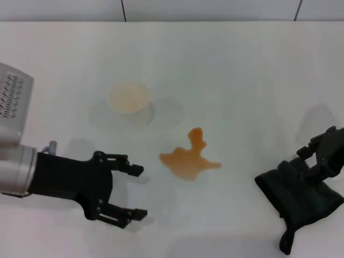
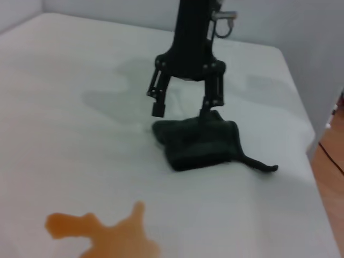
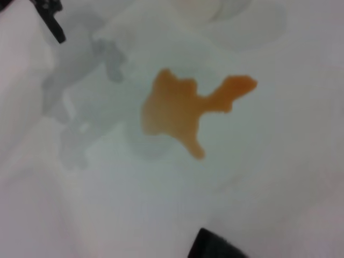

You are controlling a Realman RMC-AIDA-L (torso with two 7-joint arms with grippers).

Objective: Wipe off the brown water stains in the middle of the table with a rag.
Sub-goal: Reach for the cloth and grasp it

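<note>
I see the brown water stains [image 1: 187, 162] lying as a wet puddle with rounded lobes [image 1: 196, 137], so they should come off clean when I wipe with the rag.
The brown water stains [image 1: 189, 159] form one orange-brown lobed puddle in the middle of the white table [image 1: 242, 80]. They also show in the left wrist view [image 2: 110, 236] and the right wrist view [image 3: 180, 110]. The dark rag [image 1: 301, 196] lies crumpled at the right front, its tail strip pointing toward the table's front edge. My right gripper [image 1: 313, 161] is open and stands over the rag's far edge. In the left wrist view the right gripper [image 2: 183, 110] has one fingertip [image 2: 206, 112] on the rag [image 2: 199, 142]. My left gripper [image 1: 138, 192] is open and empty, left of the stain.
A translucent white cup [image 1: 129, 98] with a pale beige inside stands behind and left of the stain. The table's front edge [image 2: 301, 113] runs close past the rag. A wall lies behind the table.
</note>
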